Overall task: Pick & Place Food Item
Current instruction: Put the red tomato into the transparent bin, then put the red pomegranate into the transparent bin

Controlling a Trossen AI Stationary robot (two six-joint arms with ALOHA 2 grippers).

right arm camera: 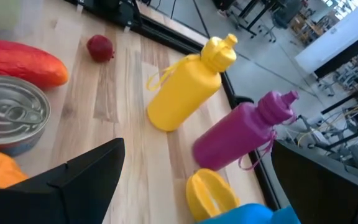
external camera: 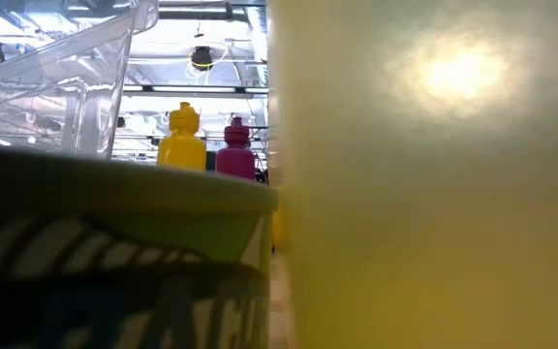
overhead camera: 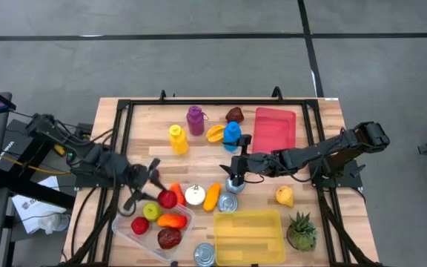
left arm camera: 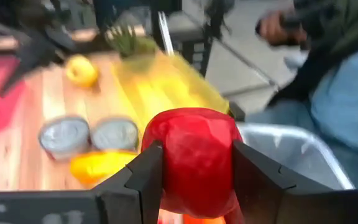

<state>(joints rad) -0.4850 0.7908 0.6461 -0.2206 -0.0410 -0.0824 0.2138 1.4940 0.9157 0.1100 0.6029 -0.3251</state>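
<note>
I can see an open gap in the container (overhead camera: pixel 150 234) beside the dark red fruit (overhead camera: pixel 170 238), so my left gripper keeps moving the red food item inward and lets go of it there.
A red, rounded food item (overhead camera: pixel 167 199) (left arm camera: pixel 194 158) sits in my left gripper (overhead camera: pixel 161 194) (left arm camera: pixel 194 149), at the far rim of a clear plastic container (overhead camera: pixel 128 231). The container holds a small red fruit (overhead camera: pixel 140 225), a green one (overhead camera: pixel 152 211), an orange one (overhead camera: pixel 171 220) and a dark red one (overhead camera: pixel 170 238). My right gripper (overhead camera: pixel 236 176) (right arm camera: pixel 197 149) is open at mid-table, over a tin can (overhead camera: pixel 233 185), touching nothing. The low view shows neither gripper. My left gripper pinches the red food item by its two opposite sides (left arm camera: pixel 160 168), one dark finger (left arm camera: pixel 143 180) on each side. The fingers come in nearly level from the table's left. The item stands out past the fingertips, above the orange fruit at the container's far rim.
Near the right gripper lie a second can (overhead camera: pixel 228 202), an orange vegetable (overhead camera: pixel 211 196), a third can (overhead camera: pixel 194 194) and a blue bottle (overhead camera: pixel 232 133). Yellow (overhead camera: pixel 178 139) and purple (overhead camera: pixel 195 119) bottles, a red tray (overhead camera: pixel 274 127), a yellow bin (overhead camera: pixel 248 236) and a pineapple (overhead camera: pixel 300 231) surround them. A person (left arm camera: pixel 334 74) stands beyond the table.
</note>
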